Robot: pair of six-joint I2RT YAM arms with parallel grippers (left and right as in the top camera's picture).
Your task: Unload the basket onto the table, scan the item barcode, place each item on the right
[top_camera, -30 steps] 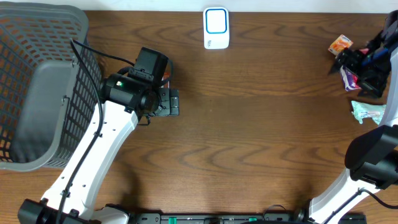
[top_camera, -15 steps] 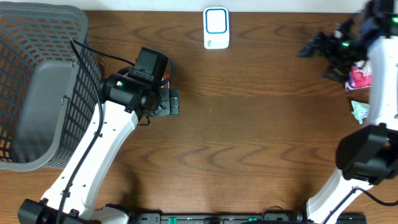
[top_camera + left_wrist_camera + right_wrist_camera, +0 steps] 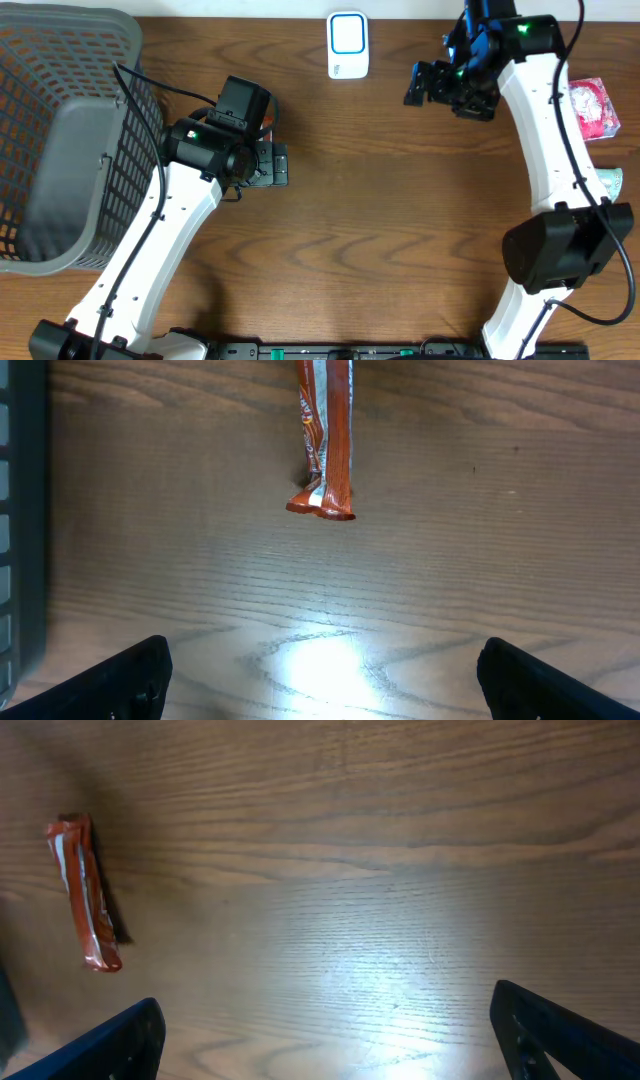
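The wrapper (image 3: pixel 86 896) is near the basket and far from my right gripper, so my left gripper should first bring it to the open wood amid the two arms (image 3: pixel 330 180).
The item, a thin red-orange wrapper (image 3: pixel 325 435), lies on the wooden table just ahead of my left gripper (image 3: pixel 320 685), which is open and holds nothing. From overhead only a sliver of the wrapper (image 3: pixel 267 122) shows beside the left wrist, with the left gripper (image 3: pixel 262 160) over it. The white and blue scanner (image 3: pixel 348 45) stands at the back middle. My right gripper (image 3: pixel 445 88) hovers right of the scanner, open and empty. In the right wrist view the wrapper (image 3: pixel 85 895) lies far left of the right gripper (image 3: pixel 330 1040).
A grey mesh basket (image 3: pixel 60 130) fills the left side. A pink-red packet (image 3: pixel 590 105) and a green packet (image 3: pixel 612 182) lie at the right edge. Bare wood stretches between the two arms.
The right arm has swung from the far right edge leftward to near the scanner, uncovering the pink-red packet. The left arm has not moved.
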